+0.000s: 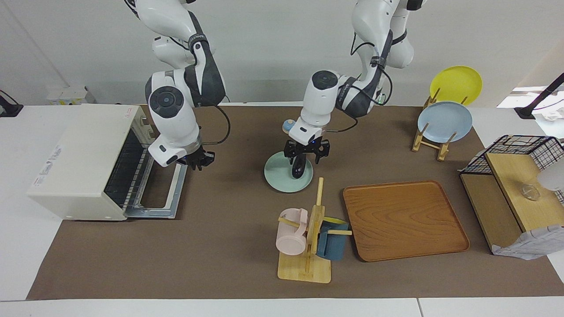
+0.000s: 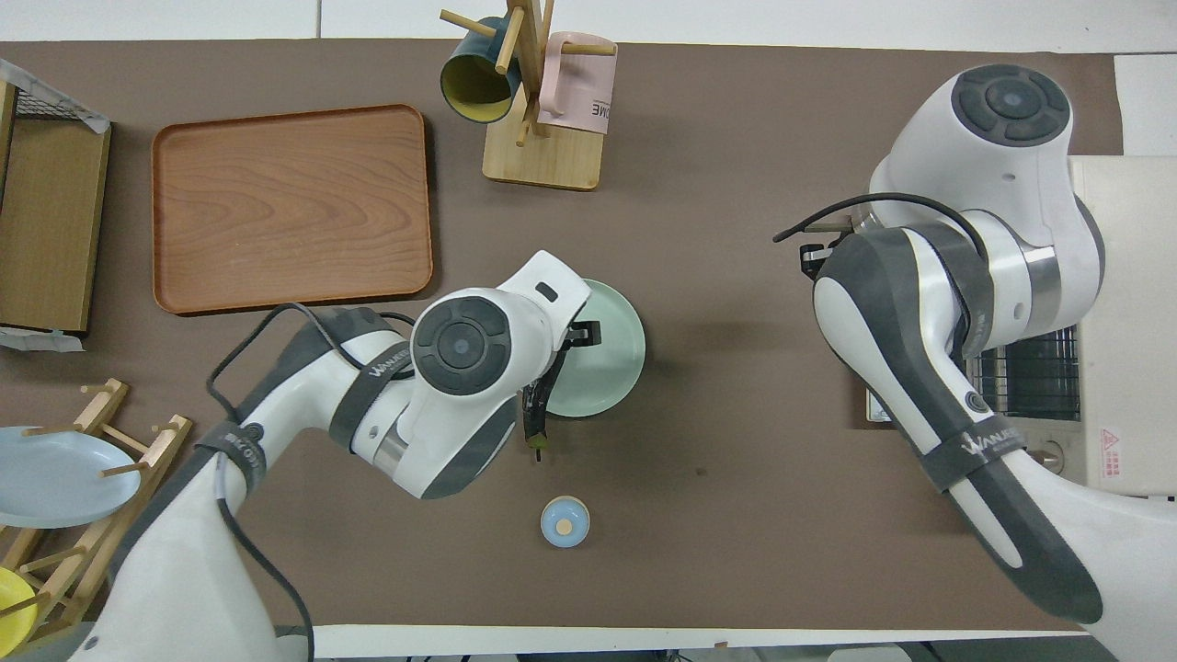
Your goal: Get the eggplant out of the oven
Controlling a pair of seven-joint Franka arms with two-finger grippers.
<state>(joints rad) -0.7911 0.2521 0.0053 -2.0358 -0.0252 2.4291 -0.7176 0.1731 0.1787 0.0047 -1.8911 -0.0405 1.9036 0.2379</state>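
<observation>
Next, I carry the eggplant (image 1: 298,166) to the wooden tray (image 1: 406,221) with my left gripper, because it lies on the green plate, far from my right gripper at the oven.
The dark purple eggplant (image 1: 299,167) (image 2: 533,416) lies on a pale green plate (image 1: 275,176) (image 2: 614,354) mid-table, its stem end sticking out over the rim toward the robots. My left gripper (image 1: 306,152) is low over it, open, with a finger on either side of the eggplant. The cream oven (image 1: 83,158) (image 2: 1126,276) stands at the right arm's end of the table, its door (image 1: 165,182) folded down and the wire rack bare. My right gripper (image 1: 199,161) hangs shut over the door's outer edge, holding nothing.
A small blue knob (image 1: 289,126) sits just nearer the robots than the plate. A mug tree (image 1: 308,237) with two mugs and a wooden tray (image 1: 405,220) lie farther out. A plate rack (image 1: 443,121) and a wire-basket shelf (image 1: 515,176) fill the left arm's end.
</observation>
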